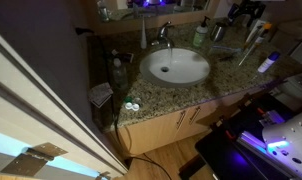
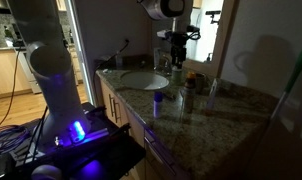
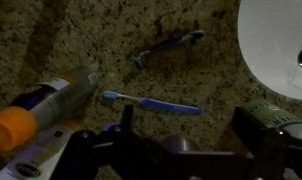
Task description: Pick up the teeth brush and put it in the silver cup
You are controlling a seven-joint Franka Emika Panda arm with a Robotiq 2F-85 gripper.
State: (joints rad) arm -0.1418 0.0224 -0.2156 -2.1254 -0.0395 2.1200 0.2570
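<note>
Next, my gripper turns across the blue toothbrush (image 3: 156, 103) and comes down over its head end (image 3: 113, 96), because the toothbrush lies along the line of my open fingers.
In the wrist view the blue toothbrush (image 3: 151, 103) lies flat on the speckled granite counter (image 3: 71, 40), its head to the left. My gripper (image 3: 191, 125) is open and empty, its two dark fingers hanging above the counter just below the toothbrush in the picture. In both exterior views the gripper (image 1: 246, 12) (image 2: 176, 45) hovers high over the counter beside the sink. The silver cup (image 1: 219, 32) stands next to the green-tinted soap bottle (image 1: 200, 35) behind the sink. In the first exterior view the toothbrush lies on the counter to the right of the sink.
A grey razor (image 3: 169, 47) lies above the toothbrush. A tube with an orange cap (image 3: 41, 105) lies at the left. The white sink (image 3: 281, 45) (image 1: 175, 67) (image 2: 143, 80) is at the right, with the faucet (image 1: 163, 35) behind it. A green label (image 3: 281, 112) shows by the right finger.
</note>
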